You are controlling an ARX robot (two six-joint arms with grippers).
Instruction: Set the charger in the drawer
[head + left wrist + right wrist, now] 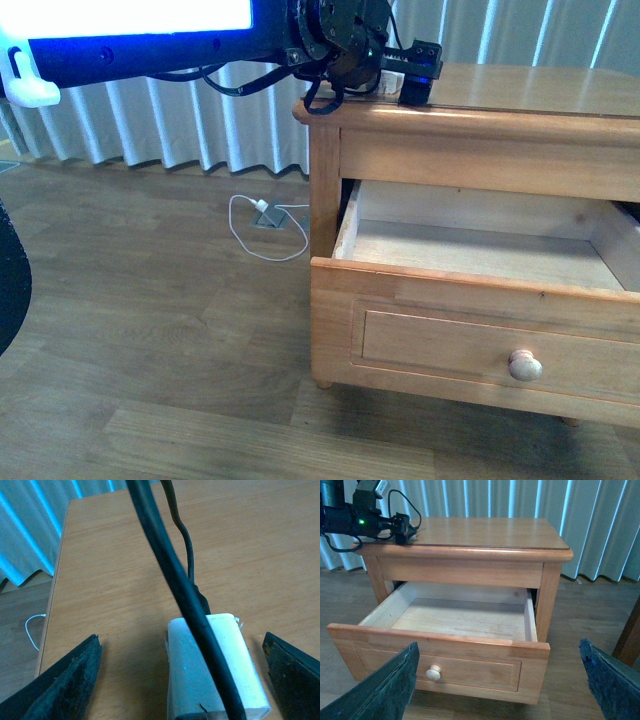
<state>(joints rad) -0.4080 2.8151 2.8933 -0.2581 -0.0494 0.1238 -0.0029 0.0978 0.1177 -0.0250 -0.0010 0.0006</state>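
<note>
I expect the black cable (185, 532) to come along in a standing loop when I carry the block, since the cable rises from the white adapter block's far end (204, 613).
The charger's white adapter block (200, 680) lies on the nightstand top (115, 580), and a thick black cable (165, 560) crosses over it. A thinner black cable (189, 555) runs away from its far end. My left gripper (181, 639) is open, with one finger on each side of the block and neither touching it. In the front view the left gripper (412, 82) sits over the top's left front part. The drawer (470, 288) is pulled out, its round pale knob (525, 365) facing me. My right gripper (498, 646) hangs open in front of the drawer (440, 641), holding nothing.
An all-white cable (262, 228) loops on the wooden floor left of the nightstand, beside a small grey floor socket. Pale curtains (180, 130) hang behind. The left arm (355, 517) reaches over the stand's corner. A dark wooden leg (629, 635) stands at the right.
</note>
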